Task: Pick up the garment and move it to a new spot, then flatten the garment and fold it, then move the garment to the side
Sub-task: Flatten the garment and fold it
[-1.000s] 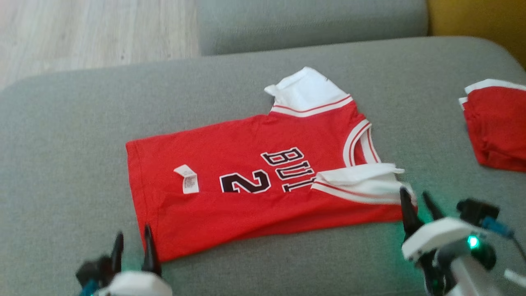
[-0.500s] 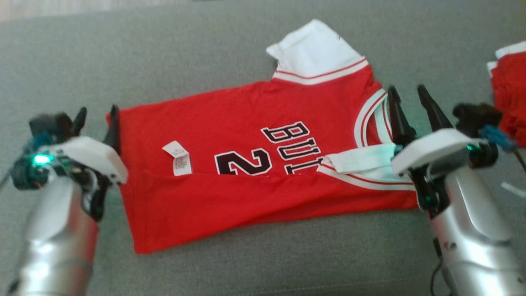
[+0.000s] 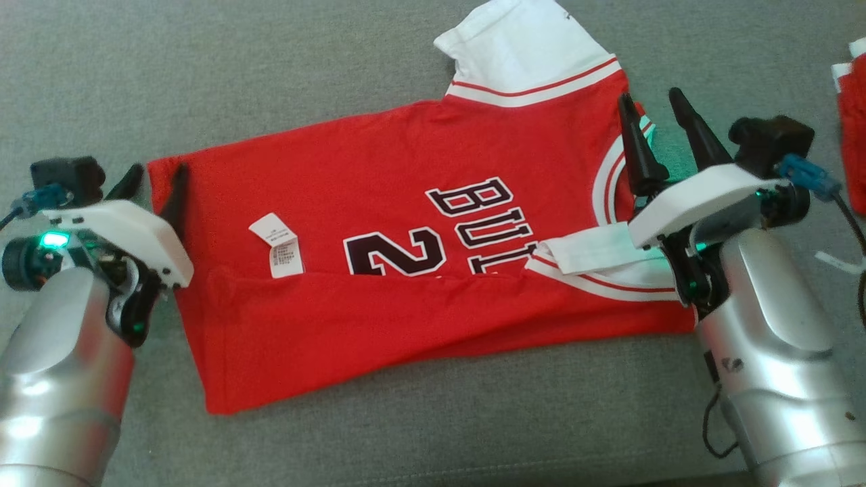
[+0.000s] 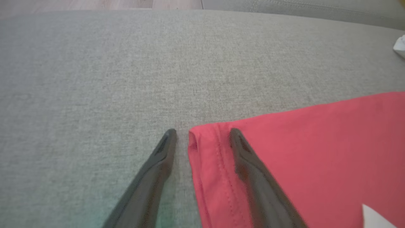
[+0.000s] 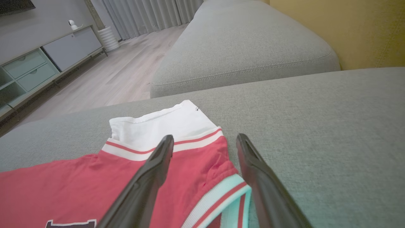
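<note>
The garment's near edge (image 3: pixel 390 325) is folded inward, so I expect the garment's far side (image 3: pixel 349 162) to turn over and cover the label and lettering when I carry its corner.
The garment (image 3: pixel 406 203), a red jersey with white sleeves and dark lettering, lies spread on the grey sofa cushion (image 3: pixel 270 67). Its near long edge is folded over the lettering, and a white label (image 3: pixel 279 245) lies on the red cloth. My left gripper (image 3: pixel 157 177) stands open at the hem's far corner. In the left wrist view the left gripper (image 4: pixel 202 133) straddles that corner of the garment (image 4: pixel 316 142), one finger over the cloth and one over the cushion. My right gripper (image 3: pixel 649 101) is open over the collar end. In the right wrist view the right gripper (image 5: pixel 205 137) hovers above the garment's (image 5: pixel 63 183) shoulder.
Another red and white piece of clothing (image 3: pixel 854 135) lies at the cushion's right edge. Beyond the cushion are a second sofa cushion (image 5: pixel 240 47), a wooden floor (image 5: pixel 120 79), a low cabinet (image 5: pixel 38 63) and a yellow sofa backrest (image 5: pixel 348 28).
The head camera has tilted down. Both arms have reached forward from the near edge: the left to the far hem corner, the right from the near sleeve to the collar.
</note>
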Controlling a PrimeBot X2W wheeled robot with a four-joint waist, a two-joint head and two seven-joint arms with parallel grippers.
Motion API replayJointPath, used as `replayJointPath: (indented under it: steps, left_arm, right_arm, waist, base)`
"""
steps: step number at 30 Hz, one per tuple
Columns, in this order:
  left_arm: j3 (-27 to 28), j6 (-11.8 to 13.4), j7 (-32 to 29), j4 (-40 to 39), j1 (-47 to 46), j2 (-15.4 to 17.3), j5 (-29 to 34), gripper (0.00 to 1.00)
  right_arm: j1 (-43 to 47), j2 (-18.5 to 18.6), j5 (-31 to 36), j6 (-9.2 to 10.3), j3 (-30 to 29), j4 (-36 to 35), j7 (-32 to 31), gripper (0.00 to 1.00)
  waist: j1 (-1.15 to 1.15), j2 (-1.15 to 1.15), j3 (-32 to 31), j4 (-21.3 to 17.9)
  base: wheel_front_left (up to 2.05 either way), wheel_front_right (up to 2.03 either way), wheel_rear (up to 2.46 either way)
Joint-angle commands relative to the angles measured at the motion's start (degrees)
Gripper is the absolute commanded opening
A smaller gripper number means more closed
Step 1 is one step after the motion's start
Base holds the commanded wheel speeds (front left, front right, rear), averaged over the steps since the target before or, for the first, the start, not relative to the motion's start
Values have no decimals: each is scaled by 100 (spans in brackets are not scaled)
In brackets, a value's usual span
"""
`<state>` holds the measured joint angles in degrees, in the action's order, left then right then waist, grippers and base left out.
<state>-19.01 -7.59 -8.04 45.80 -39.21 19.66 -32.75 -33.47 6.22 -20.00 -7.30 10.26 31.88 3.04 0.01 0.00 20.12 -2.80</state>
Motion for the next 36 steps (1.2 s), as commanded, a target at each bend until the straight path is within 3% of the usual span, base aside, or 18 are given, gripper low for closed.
replayJointPath:
  steps: [1,7,22,32,33,34,36]
  left_arm:
    - [89,11,69,-101,-242,319,-28,0]
    - [-159,11,607,-157,-416,266,-114,0]
    - [-1119,10,1485,-513,-1186,-450,-135,0]
    - [-1616,10,1813,-275,-1408,-767,-391,0]
    - [-1650,10,1835,-245,-1416,-768,-422,0]
    - [-1686,10,1856,-217,-1424,-769,-452,0]
    - [-1747,10,1903,-170,-1451,-767,-513,0]
  right_arm:
    - [-216,5,40,-19,135,-167,35,100]
    - [-750,314,104,-19,203,125,-440,100]
    - [-2696,1067,403,-19,308,1632,-1911,100]
    - [-3267,1077,849,-19,313,2639,-2359,98]
    - [-3275,1070,898,-19,307,2724,-2380,79]
    - [-3284,1059,926,-19,292,2781,-2360,71]
    - [-3309,1035,942,-19,247,2835,-2226,13]
  waist:
    - [-1,0,29,21]
    - [-1,0,138,225]
    - [-1,0,667,1536]
    - [-1,0,849,1834]
    - [-1,0,844,1830]
    - [-1,0,838,1828]
    - [-1,0,828,1821]
  base:
    - [0,0,0]
    - [0,0,0]
    - [0,0,0]
    - [0,0,0]
    - [0,0,0]
    - [0,0,0]
    - [0,0,0]
